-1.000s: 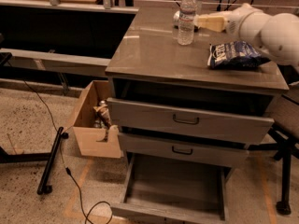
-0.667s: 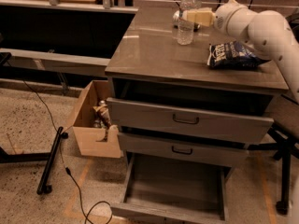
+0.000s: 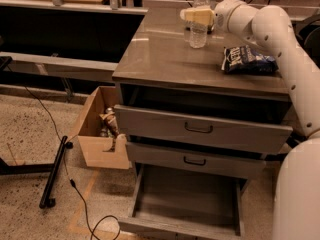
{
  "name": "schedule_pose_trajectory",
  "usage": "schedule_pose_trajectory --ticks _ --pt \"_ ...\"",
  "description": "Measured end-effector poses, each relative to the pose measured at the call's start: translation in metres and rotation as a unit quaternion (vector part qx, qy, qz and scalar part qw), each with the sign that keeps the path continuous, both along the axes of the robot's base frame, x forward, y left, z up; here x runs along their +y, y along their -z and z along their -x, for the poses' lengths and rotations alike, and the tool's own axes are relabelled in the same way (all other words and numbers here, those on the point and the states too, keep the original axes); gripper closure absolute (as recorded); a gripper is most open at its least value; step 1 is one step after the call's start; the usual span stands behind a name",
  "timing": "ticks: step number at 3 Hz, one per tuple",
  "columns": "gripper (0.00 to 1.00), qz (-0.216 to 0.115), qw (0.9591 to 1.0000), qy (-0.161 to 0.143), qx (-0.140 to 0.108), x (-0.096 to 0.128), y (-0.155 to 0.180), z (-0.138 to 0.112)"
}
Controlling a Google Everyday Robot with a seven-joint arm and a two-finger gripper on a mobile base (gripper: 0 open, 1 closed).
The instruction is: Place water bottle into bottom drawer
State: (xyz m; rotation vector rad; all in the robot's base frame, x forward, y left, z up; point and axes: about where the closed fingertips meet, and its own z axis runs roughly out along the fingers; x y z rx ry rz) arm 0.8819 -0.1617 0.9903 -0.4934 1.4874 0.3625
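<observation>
I should expect a can lying hidden behind the water bottle (image 3: 198, 34) when I lift it, since an edge sticks out beside the bottle below my gripper.
The water bottle (image 3: 198, 31), clear with a white cap, stands upright at the back of the grey cabinet top (image 3: 165, 54). My gripper (image 3: 196, 16) reaches in from the right on its white arm and sits at the bottle's shoulder, covering part of it. The bottle's base rests on the cabinet top. The bottom drawer (image 3: 185, 199) is pulled far out below, showing its flat grey floor with nothing on it.
A dark blue chip bag (image 3: 247, 60) lies on the cabinet top to the right of the bottle. The two upper drawers (image 3: 200, 129) stand partly open. A cardboard box (image 3: 97, 134) with items sits on the floor to the left, beside a black cable (image 3: 65, 169).
My gripper has moved left across the cabinet top and now sits at the bottle's shoulder. The bottle has stayed in place.
</observation>
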Motion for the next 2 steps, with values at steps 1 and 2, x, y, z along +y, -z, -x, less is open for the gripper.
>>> schedule_pose_trajectory --ticks 1,2 --pt "0.00 -0.004 0.9999 -0.014 0.009 0.014 0.013 -0.011" --pt "0.00 -0.014 0.9996 -0.011 0.024 0.016 0.033 -0.022"
